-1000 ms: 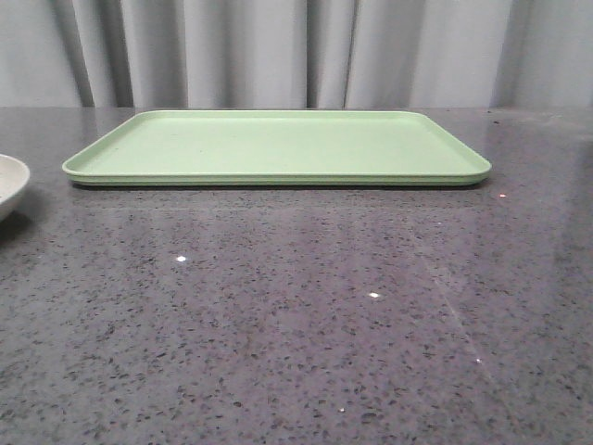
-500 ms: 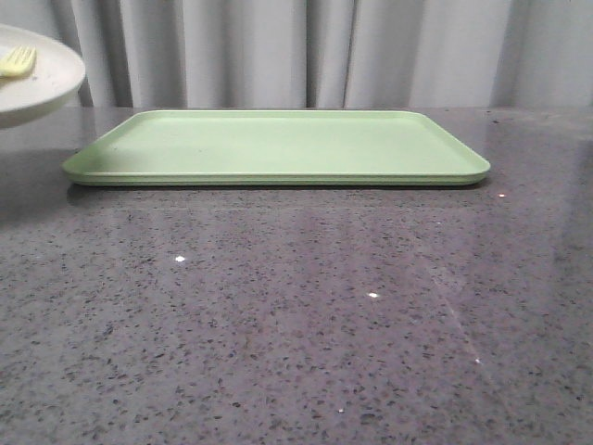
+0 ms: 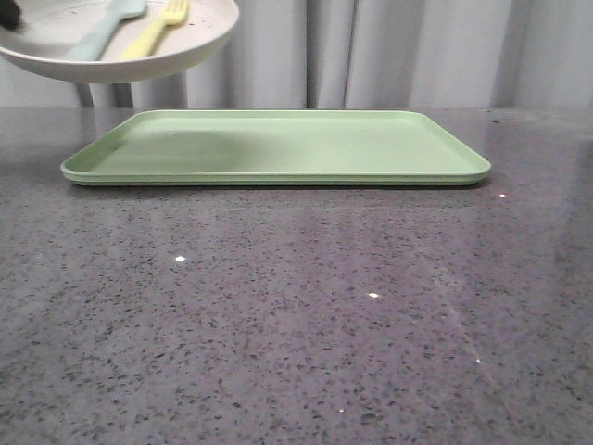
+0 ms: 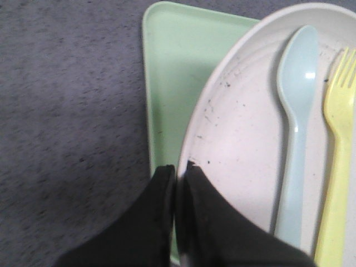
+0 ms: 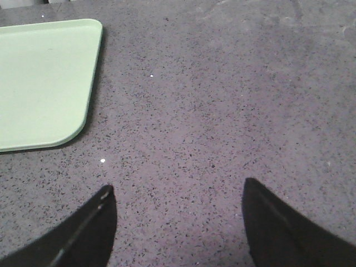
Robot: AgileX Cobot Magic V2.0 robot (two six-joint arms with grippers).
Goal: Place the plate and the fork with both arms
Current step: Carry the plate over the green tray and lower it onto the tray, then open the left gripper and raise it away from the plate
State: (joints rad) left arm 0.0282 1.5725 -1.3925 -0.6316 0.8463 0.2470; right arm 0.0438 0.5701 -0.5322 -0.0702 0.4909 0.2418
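The yellow fork is inside the plate's rim, the light-green tray empty, so my left gripper should keep lowering toward the tray's bottom until the plate sits flat.
The pale speckled plate hangs in the air at the upper left of the front view, above the left end of the light-green tray. On the plate lie the yellow fork and a pale blue-green spoon. My left gripper is shut on the plate's rim, one finger inside and one outside, with the fork and the spoon beside it. My right gripper stands open over bare counter, off the tray's right end, with nothing between its fingers.
The grey speckled counter spreads in front of the tray. Grey curtains close off the back. The plate's shadow falls on the tray's left part.
The plate has risen from the counter at the far left and moved rightward, now held over the tray's left end with fork and spoon on it. The tray has not moved.
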